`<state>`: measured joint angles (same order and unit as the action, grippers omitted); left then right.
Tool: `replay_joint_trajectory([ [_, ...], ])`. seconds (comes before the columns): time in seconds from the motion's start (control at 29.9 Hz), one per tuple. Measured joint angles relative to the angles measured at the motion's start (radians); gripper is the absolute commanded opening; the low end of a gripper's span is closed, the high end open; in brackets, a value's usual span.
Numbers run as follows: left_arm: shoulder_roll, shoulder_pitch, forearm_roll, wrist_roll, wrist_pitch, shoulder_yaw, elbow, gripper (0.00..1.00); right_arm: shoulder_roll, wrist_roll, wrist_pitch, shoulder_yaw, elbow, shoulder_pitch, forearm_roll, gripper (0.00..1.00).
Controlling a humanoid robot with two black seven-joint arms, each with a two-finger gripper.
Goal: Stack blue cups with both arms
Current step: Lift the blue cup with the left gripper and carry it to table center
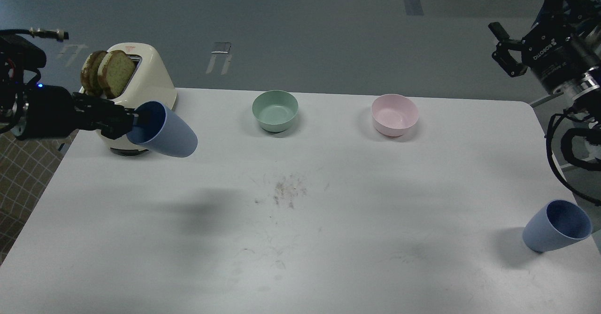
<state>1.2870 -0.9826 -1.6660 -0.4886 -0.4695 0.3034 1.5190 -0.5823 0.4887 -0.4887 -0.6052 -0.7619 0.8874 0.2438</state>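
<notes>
I expect the second blue cup (pixel 555 227) to go deep into the other cup when I lower it, with its upper part showing, because the second cup gets narrower toward its base (pixel 532 242).
One blue cup (pixel 166 132) hangs in the air in front of the toaster, tipped on its side with its mouth to the left. My left gripper (pixel 135 120) is shut on its rim, one finger inside. The other blue cup (pixel 554 227) rests on the table near the right edge, standing upright with its mouth up. My right gripper (pixel 520 22) is open and empty, high at the far right, well above and behind that cup.
A cream toaster (pixel 141 77) with two bread slices stands at the back left, just behind the held cup. A mint-green bowl (pixel 275 111) and a pink bowl (pixel 394 115) sit along the back of the white table (pixel 300 239). Scuff marks show mid-table.
</notes>
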Motion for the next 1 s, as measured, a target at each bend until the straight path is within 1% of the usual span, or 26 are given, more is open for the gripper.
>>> replay_joint_trajectory([
  [0.1,-0.119,-0.07,-0.011,0.0,-0.008,-0.006,-0.011,0.0,-0.01,0.0,0.0,0.062,0.003,0.079,0.003,1.0],
  [0.3,-0.315,-0.141,-0.051,0.0,-0.019,-0.007,-0.021,0.0,-0.02,0.0,0.0,0.185,0.005,0.247,0.003,1.0],
  [0.43,-0.442,-0.151,-0.103,0.0,-0.019,-0.009,-0.041,0.0,-0.02,0.0,0.0,0.237,0.006,0.339,0.003,1.0],
  [0.6,-0.593,-0.152,-0.197,0.0,-0.019,-0.018,-0.096,0.0,-0.018,0.0,0.0,0.318,0.008,0.444,0.003,1.0],
  [0.7,-0.679,-0.154,-0.259,0.0,-0.019,-0.036,-0.136,0.0,-0.016,0.0,0.0,0.356,0.007,0.496,0.002,1.0],
  [0.83,-0.805,-0.168,-0.339,-0.001,-0.019,-0.06,-0.222,0.0,-0.011,0.0,0.0,0.377,0.007,0.53,0.002,1.0],
  [1.0,-0.925,-0.243,-0.41,0.0,-0.019,-0.143,-0.339,0.0,-0.01,0.0,0.0,0.381,0.003,0.535,0.0,1.0],
])
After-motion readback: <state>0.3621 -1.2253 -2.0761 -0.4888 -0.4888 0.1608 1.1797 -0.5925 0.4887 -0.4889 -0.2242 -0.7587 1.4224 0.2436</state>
